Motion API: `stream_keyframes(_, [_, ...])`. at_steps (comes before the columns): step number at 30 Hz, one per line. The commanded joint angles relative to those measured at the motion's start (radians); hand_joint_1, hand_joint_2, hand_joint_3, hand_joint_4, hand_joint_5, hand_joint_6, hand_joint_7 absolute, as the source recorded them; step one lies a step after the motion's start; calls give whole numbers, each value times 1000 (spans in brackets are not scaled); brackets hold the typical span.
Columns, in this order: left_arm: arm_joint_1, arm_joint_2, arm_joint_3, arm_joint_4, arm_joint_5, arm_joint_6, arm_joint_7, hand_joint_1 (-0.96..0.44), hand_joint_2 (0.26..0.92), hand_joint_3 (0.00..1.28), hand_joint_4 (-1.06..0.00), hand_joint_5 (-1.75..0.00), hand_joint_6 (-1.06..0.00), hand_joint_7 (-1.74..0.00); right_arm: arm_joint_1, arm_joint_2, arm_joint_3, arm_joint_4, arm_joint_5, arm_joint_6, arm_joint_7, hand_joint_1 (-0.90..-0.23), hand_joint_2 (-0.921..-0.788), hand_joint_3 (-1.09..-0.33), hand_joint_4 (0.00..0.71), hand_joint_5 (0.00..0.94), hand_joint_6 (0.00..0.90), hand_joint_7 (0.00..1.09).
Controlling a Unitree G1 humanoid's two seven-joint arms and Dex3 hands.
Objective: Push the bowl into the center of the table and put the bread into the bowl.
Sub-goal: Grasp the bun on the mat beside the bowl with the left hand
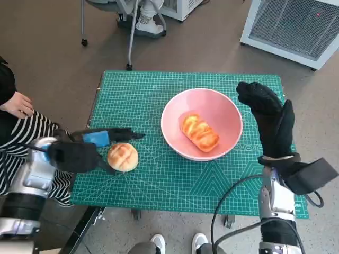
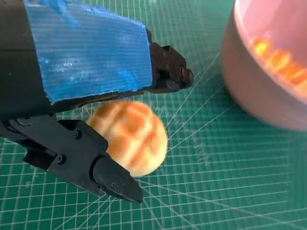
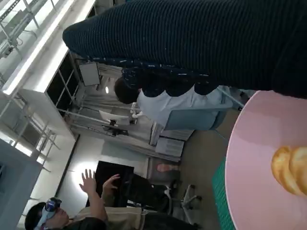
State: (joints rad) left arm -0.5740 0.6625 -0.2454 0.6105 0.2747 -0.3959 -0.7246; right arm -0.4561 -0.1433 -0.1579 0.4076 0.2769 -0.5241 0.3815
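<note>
The round bun will settle next to the long bread when the robot lowers the bun in, because the long bread leaves a gap along the near side of the pink bowl.
A pink bowl stands right of the middle of the green mat, with a long glazed bread lying in it. A round bun rests on the mat near the front left. My left hand brackets the bun, fingers on its far side and thumb on its near side, spread apart. The left wrist view shows the bun between them and the bowl's wall beyond. My right hand is held half-curled with bent fingers, just off the bowl's right rim. Right hand, bowl and bread appear in the right wrist view.
A person in striped clothing sits at the table's left side. Chair legs and a white appliance stand beyond the far edge. Shoes show below the front edge. People appear in the right wrist view.
</note>
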Motion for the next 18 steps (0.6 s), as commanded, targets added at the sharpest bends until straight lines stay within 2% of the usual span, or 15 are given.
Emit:
stream_keyframes(1, [-50, -17, -42, 91, 79, -29, 65, -128, 754, 2, -81, -12, -225, -5, 18, -7, -10, 5, 6, 7, 6, -741, -921, -817, 126, 3, 4, 506])
stream_keyframes(5, [-72, -33, -90, 156, 161, -4, 119, -76, 755, 3, -135, -25, -273, -24, 21, -8, -13, 3, 5, 1, 3, -742, -921, -814, 128, 4, 3, 504])
stream_keyframes(11, [-88, -46, -135, 202, 234, 40, 171, -20, 769, 9, -297, -41, -435, -68, 27, -5, -15, 0, -3, -11, -4, -742, -921, -810, 132, 5, 3, 501])
stream_keyframes(14, [-85, -44, -139, 199, 246, 45, 195, -8, 788, 20, -441, -61, -561, -114, 30, -4, -16, -1, -4, -13, -6, -741, -921, -809, 132, 5, 4, 499])
stream_keyframes(15, [-84, -43, -138, 197, 245, 43, 200, -6, 796, 25, -538, -87, -628, -148, 30, -4, -16, 0, -5, -13, -7, -741, -921, -808, 132, 5, 4, 499])
stream_keyframes(17, [-77, -36, -131, 186, 240, 28, 216, -2, 806, 26, -666, -110, -654, -303, 32, -4, -16, 1, -5, -14, -8, -741, -921, -808, 132, 5, 4, 498])
stream_keyframes(18, [-74, -33, -127, 180, 236, 20, 225, 4, 812, 25, -737, -169, -638, -473, 32, -4, -16, 2, -6, -15, -8, -741, -921, -808, 132, 4, 3, 497])
